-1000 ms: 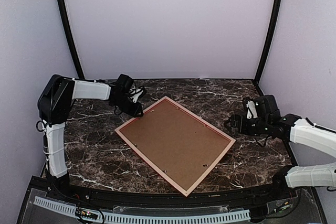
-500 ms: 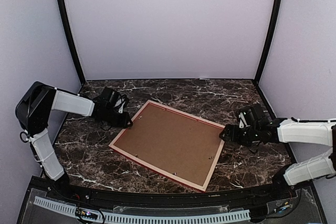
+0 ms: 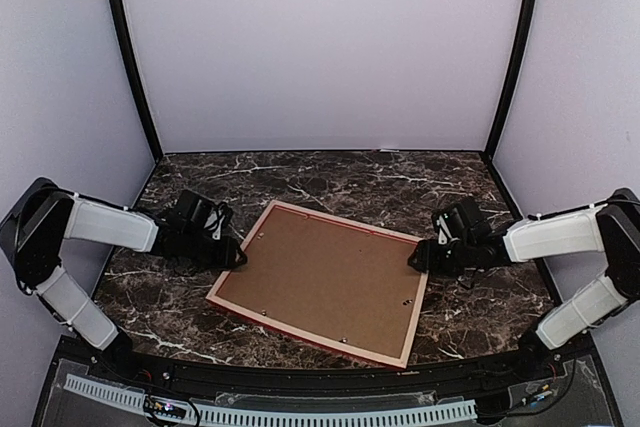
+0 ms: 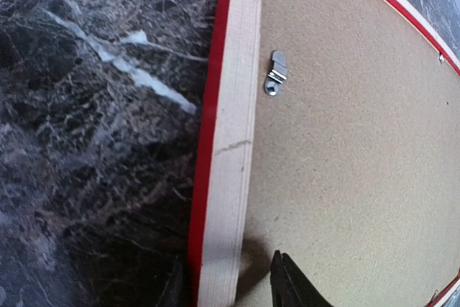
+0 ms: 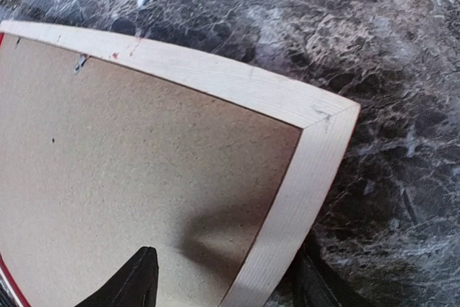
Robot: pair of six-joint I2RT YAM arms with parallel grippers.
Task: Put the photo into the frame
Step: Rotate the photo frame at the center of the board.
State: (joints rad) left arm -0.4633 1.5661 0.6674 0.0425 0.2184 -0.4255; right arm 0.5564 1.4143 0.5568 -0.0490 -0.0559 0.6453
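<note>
The frame's far bar [image 3: 350, 220] lies at a slant across the table, so the robot should turn the frame square and close its right gripper on the frame's side bar in its fingertips [image 5: 267, 255].
The frame [image 3: 340, 221] lies face down on the marble table, pale wood back up, with a brown backing board [image 3: 320, 277] filling it. The photo is hidden. My left gripper [image 3: 235, 257] straddles the frame's left rail; in the left wrist view [image 4: 230, 289] one finger is outside the red edge and the other over the board, with a small gap to the rail [image 4: 233, 141]. My right gripper [image 3: 415, 259] straddles the right rail near the far right corner. In the right wrist view [image 5: 223, 285] its jaws stand part open round the rail [image 5: 316, 163].
Small metal turn clips [image 4: 274, 74] hold the backing board in the frame. Pale walls close off the back and both sides. Dark marble table [image 3: 330, 172] shows behind the frame.
The left arm has drawn back level and the right has lowered. The frame has swung from a tilted diamond pose to lie flatter and squarer, nearer the front of the table.
</note>
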